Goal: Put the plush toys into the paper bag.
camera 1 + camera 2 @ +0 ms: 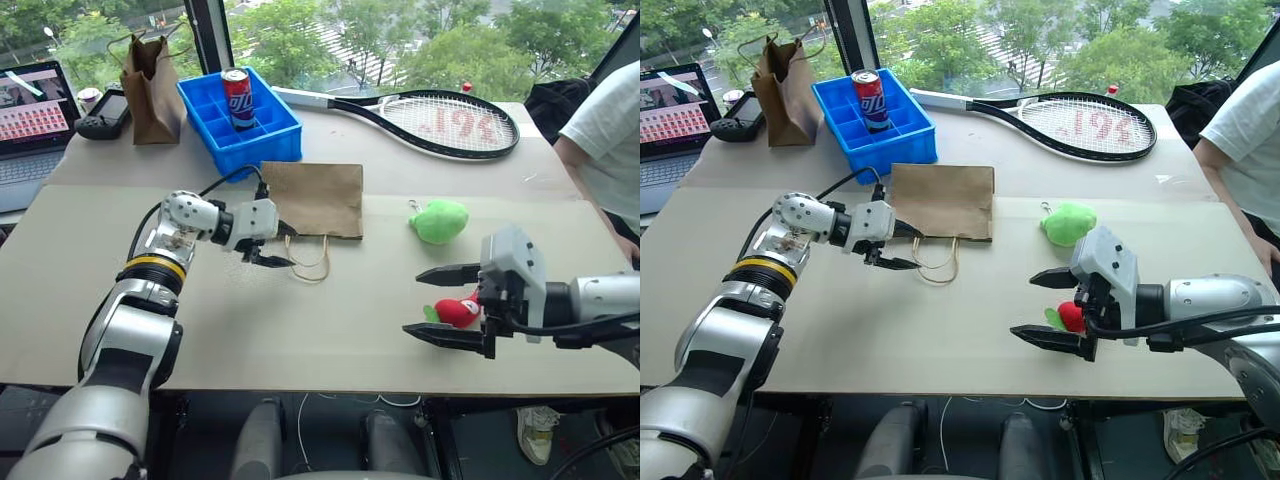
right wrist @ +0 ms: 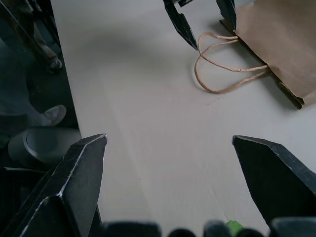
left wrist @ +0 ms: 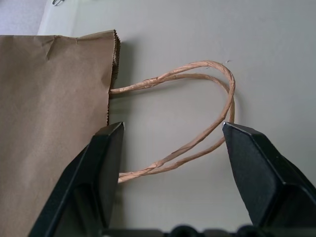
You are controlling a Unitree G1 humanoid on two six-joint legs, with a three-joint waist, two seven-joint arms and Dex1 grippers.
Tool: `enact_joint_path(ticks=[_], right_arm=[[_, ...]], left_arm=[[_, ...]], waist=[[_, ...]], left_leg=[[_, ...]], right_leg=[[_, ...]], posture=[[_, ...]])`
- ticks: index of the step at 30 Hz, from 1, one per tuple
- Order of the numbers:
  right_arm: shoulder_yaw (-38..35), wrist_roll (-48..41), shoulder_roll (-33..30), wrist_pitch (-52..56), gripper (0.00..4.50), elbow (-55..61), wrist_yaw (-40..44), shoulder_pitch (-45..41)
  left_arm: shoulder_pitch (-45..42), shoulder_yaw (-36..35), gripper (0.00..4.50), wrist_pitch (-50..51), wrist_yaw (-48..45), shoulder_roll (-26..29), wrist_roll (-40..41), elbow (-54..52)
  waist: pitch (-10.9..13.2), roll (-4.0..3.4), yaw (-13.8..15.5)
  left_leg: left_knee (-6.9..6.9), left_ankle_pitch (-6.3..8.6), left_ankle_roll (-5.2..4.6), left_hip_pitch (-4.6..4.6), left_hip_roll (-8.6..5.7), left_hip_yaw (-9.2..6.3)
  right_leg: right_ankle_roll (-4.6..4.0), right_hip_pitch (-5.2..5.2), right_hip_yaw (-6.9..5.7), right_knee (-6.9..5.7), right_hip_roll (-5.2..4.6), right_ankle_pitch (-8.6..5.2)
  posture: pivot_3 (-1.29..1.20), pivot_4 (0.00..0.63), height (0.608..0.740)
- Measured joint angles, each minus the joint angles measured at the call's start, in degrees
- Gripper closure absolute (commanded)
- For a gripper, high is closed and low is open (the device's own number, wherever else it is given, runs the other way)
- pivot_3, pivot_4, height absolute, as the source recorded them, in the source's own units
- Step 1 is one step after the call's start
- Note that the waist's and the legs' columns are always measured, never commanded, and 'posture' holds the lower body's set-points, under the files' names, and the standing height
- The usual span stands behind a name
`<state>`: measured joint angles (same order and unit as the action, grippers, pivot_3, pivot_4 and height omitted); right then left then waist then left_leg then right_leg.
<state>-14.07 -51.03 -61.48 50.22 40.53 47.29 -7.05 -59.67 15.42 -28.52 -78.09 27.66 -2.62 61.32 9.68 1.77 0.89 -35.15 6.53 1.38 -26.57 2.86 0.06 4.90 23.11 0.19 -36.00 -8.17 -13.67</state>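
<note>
The paper bag (image 1: 314, 198) will spread out into an empty, box-shaped space when I pull it open, as stacked paper edges (image 2: 295, 100) show at the corner of the bag's opening.
The paper bag (image 1: 313, 198) lies flat on the table, its twine handles (image 1: 310, 262) looping toward me. My left gripper (image 1: 285, 247) is at the bag's mouth, open, with both handle loops (image 3: 197, 143) lying between its fingers (image 3: 106, 163). The light-green plush toy (image 1: 439, 221) rests to the right of the bag. Nearer the front edge lies the red pepper plush toy (image 1: 458, 312). My right gripper (image 1: 412, 302) hovers wide open over the pepper toy, partly covering it, with nothing held.
At the back left are a blue bin (image 1: 205, 105) holding a can (image 1: 237, 97), a smaller dark brown bag (image 1: 152, 90), a game controller (image 1: 105, 115) and a laptop (image 1: 35, 120). A tennis racket (image 1: 440, 122) lies at the back right. A person (image 1: 610, 140) sits at the right edge.
</note>
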Motion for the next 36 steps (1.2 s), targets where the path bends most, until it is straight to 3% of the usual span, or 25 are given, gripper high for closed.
enact_joint_path(ticks=[4, 8, 11, 17, 22, 26, 36], right_arm=[[-0.5, 0.3, 0.4, 0.0, 0.00, 0.6, -1.4, 1.3], [-0.2, 1.4, 2.4, 0.0, 0.00, 0.6, -3.7, 1.4], [1.5, 3.3, 4.8, -0.1, 0.71, 0.5, -6.1, 1.4], [8.3, 8.2, 13.3, -1.0, 2.89, -1.7, -11.7, 0.7], [15.4, 13.7, 24.1, -1.2, 4.47, -6.7, -18.7, -7.7], [21.2, 18.9, 34.6, -3.0, 4.47, -15.6, -22.9, -15.4], [28.1, 30.2, 43.4, -12.4, 4.47, -35.2, -22.1, -22.7]], left_arm=[[-1.4, -0.5, 4.28, -1.2, 0.3, -0.6, -0.7, 2.3], [-1.8, -3.5, 4.46, 4.1, -3.1, -1.7, 2.1, 1.8], [-1.8, -6.2, 4.50, 14.6, -7.0, -2.1, 6.7, -4.0], [0.9, -7.9, 4.50, 39.2, -9.9, 0.7, 14.3, -27.8], [5.7, -7.5, 4.50, 52.9, -7.4, 2.9, 17.3, -43.0], [6.7, -7.5, 4.50, 60.5, -3.9, 2.8, 19.7, -49.3], [7.4, -8.6, 4.50, 68.0, 2.7, 3.0, 24.2, -55.5]], waist=[[0.0, 0.02, -0.2], [0.0, 0.02, -0.2], [0.0, 0.05, -0.2], [0.0, 0.04, -0.7], [0.0, 0.03, -1.7], [0.0, 0.03, -1.8], [0.0, 0.03, -1.6]], left_leg=[[-0.02, 0.00, 0.00, 0.01, 0.00, -0.02], [-0.05, 0.00, 0.00, 0.00, 0.00, -0.04], [-0.07, 0.00, 0.00, -0.04, 0.01, -0.07], [-0.08, -0.01, -0.01, -0.02, 0.08, -0.17], [-0.06, -0.13, -0.07, 0.09, 0.21, -0.28], [-0.01, -0.23, -0.05, 0.12, 0.23, -0.31], [0.09, -0.23, -0.05, 0.10, 0.19, -0.31]], right_leg=[[0.00, 0.00, 0.00, -0.05, 0.01, 0.00], [0.00, 0.00, 0.00, -0.06, 0.01, 0.00], [0.01, 0.01, -0.01, -0.08, 0.02, 0.00], [0.01, 0.01, 0.07, -0.16, 0.18, 0.00], [-0.04, 0.00, 0.49, -0.24, 0.69, 0.01], [-0.06, 0.01, 0.57, -0.27, 0.81, 0.03], [-0.09, 0.00, 0.65, -0.23, 0.84, 0.04]], posture=[[0.00, 0.150, 0.740], [0.00, 0.150, 0.740], [0.00, 0.150, 0.740], [0.00, 0.150, 0.740], [0.00, 0.150, 0.740], [0.00, 0.150, 0.740], [0.00, 0.150, 0.740]])
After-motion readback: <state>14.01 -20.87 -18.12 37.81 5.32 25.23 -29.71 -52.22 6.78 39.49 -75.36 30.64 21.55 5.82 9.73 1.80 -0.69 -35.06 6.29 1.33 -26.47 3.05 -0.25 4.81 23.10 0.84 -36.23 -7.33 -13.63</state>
